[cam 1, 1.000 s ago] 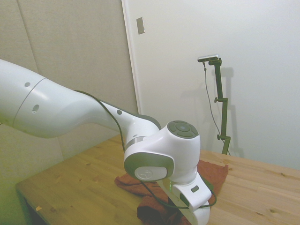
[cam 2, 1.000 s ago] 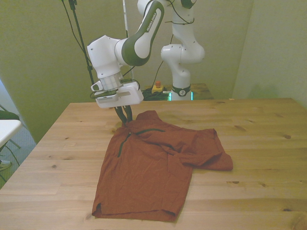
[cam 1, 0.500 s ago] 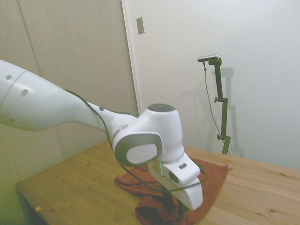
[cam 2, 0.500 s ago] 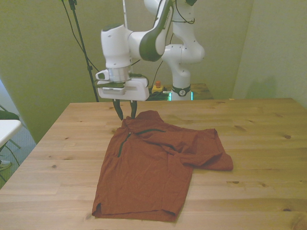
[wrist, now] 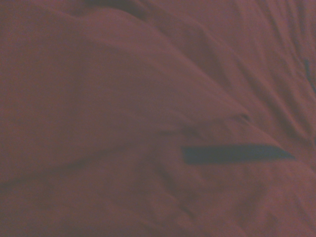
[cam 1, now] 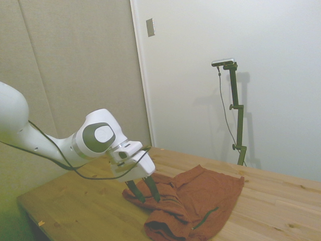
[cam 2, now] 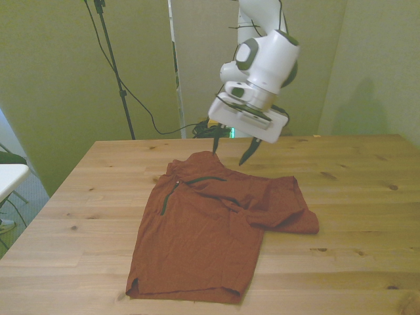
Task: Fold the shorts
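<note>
The rumpled leg point(cam 2: 282, 205) has loose creases point(cam 2: 244, 205) across it, so it should fold over limply and leave the flat part mostly in place when I carry it across.
The rust-orange shorts point(cam 2: 203, 226) lie on the wooden table point(cam 2: 354, 197), flat toward the near edge and folded over in a rumpled wad at the front view's right. Thin dark green stripes point(cam 2: 200, 178) mark the seams near the far edge. My gripper point(cam 2: 231, 152) hangs open just above the shorts' far edge, tilted, with nothing between its fingers. From the side, the gripper point(cam 1: 144, 192) hovers over the cloth's far part, with the shorts point(cam 1: 205, 198) spread beyond it. Rust cloth with one dark stripe point(wrist: 232, 153) fills the wrist view.
Bare tabletop point(cam 2: 98, 197) surrounds the shorts on all sides, widest at the front view's right. A white object point(cam 2: 9, 178) stands off the table at the front view's left edge. The wall and a door frame point(cam 1: 143, 75) rise behind the table in the side view.
The gripper let go of the shorts' far corner at the front view's left, opened, then swung toward the front view's right along the far edge. The shorts stayed flat.
</note>
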`<state>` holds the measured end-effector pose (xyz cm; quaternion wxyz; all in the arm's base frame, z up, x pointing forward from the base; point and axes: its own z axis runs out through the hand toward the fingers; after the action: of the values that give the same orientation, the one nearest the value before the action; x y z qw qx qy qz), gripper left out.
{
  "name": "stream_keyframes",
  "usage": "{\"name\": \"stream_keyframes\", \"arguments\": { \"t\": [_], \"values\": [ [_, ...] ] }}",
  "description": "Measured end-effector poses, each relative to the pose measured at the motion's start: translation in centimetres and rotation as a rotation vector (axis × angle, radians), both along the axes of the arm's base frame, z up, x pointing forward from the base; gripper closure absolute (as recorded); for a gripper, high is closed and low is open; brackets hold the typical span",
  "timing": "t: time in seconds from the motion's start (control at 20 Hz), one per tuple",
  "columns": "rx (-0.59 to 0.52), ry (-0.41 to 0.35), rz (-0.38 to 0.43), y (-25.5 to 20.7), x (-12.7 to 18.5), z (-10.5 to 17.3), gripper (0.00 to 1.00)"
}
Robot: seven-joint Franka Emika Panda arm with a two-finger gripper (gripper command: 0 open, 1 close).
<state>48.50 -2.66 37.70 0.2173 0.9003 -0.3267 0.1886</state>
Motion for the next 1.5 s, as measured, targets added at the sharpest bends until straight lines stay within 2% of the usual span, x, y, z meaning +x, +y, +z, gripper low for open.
{"name": "stream_keyframes", "arguments": {
  "t": [0.2, 0.35, 0.45, 0.65, 0.9, 1.5],
  "values": [
    [-0.153, -0.042, 0.188, 6.0, 0.7, -2.5, 0.0],
    [-0.227, -0.097, 0.332, 11.3, -0.6, -3.0, 0.0],
    [-0.238, -0.103, 0.376, 13.2, -1.9, -3.0, 0.0],
    [-0.252, -0.075, 0.401, 14.1, -4.1, -4.0, 0.0],
    [-0.252, -0.055, 0.415, 14.4, -5.2, -4.9, 0.0],
    [-0.226, -0.078, 0.405, 14.2, -3.1, -5.6, 0.0]
  ]
}}
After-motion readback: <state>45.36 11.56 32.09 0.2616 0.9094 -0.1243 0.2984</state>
